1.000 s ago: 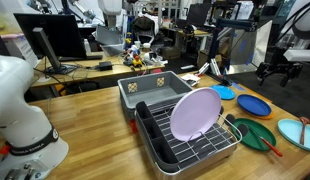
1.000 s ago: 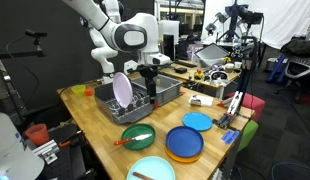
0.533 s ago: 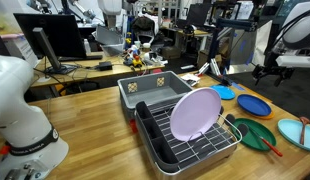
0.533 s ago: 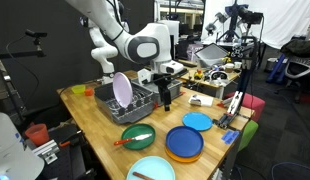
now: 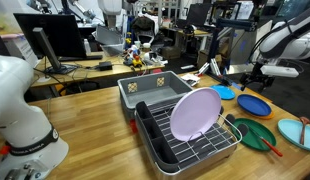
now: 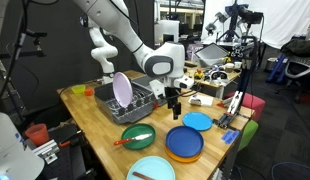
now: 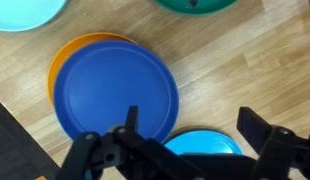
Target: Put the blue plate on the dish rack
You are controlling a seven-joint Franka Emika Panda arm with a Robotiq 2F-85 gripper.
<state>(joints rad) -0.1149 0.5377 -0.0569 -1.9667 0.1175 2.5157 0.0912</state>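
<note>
The blue plate's rim [image 7: 177,102] has my open fingers across it, clear of the orange plate's edge, so I keep lowering until they can close on that rim [image 6: 178,128].
The blue plate [image 7: 115,90] lies flat on an orange plate [image 7: 63,58] on the wooden table; it shows in both exterior views [image 5: 253,104] [image 6: 184,142]. The dish rack [image 5: 223,145] [image 6: 143,103] is a silver wire rack holding an upright lavender plate [image 5: 195,113] [image 6: 122,88]. My gripper [image 7: 195,128] is open and empty. It hangs above the table beside the blue plate, over a small sky-blue plate [image 7: 207,146]. It shows in both exterior views [image 5: 257,76] [image 6: 175,108].
A grey plastic bin [image 5: 155,90] stands behind the rack. A green plate [image 5: 253,133] [image 6: 138,136] with a red utensil and a pale teal plate [image 5: 295,133] [image 6: 152,170] lie near the blue plate. The sky-blue plate [image 5: 225,92] [image 6: 198,121] lies next to it.
My arm has swung toward the stack of plates, and the gripper now hangs lower, close to the blue plate. The plates have not moved.
</note>
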